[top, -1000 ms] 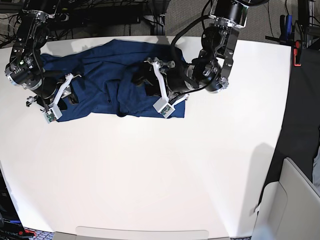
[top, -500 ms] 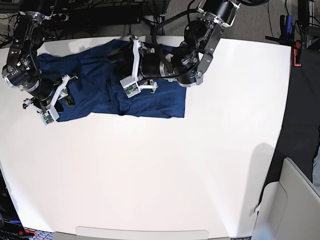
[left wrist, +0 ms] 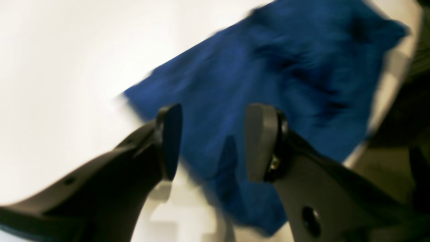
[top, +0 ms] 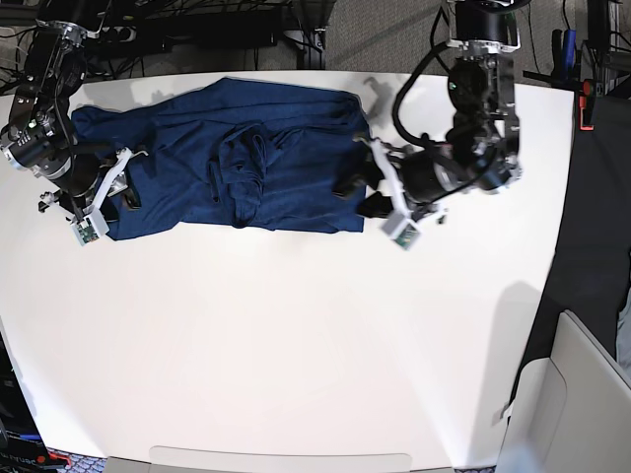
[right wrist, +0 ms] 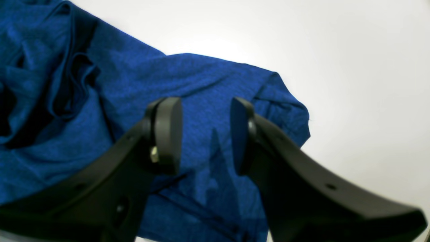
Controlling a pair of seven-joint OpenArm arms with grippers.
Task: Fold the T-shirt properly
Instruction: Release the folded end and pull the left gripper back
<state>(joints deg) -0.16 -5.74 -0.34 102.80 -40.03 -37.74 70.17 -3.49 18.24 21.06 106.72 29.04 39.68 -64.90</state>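
The open fingers of my left gripper are over flat cloth (top: 330, 197) inside the T-shirt's side edge, so they should back off, straddle that edge (top: 367, 150) and pinch it before pulling.
The T-shirt (top: 227, 163) is dark navy and lies crumpled across the back of the white table (top: 296, 335), with a bunched fold near its middle. My left gripper (top: 360, 197) stands at the shirt's right edge. In the blurred left wrist view this gripper (left wrist: 215, 144) is open over the T-shirt (left wrist: 268, 67), and nothing is between its fingers. At the shirt's left end is my right gripper (top: 128, 192). The right wrist view shows that gripper (right wrist: 205, 134) open just above the T-shirt (right wrist: 134, 87), near a corner of the cloth.
A red-handled tool (top: 587, 103) hangs past the table's right edge. A grey box or seat (top: 582, 394) stands at the lower right. Cables and dark gear (top: 197, 30) run behind the table's back edge.
My left arm has swung from over the shirt's middle to its right edge. The shirt's right half lies as it did before. My right arm has shifted slightly left.
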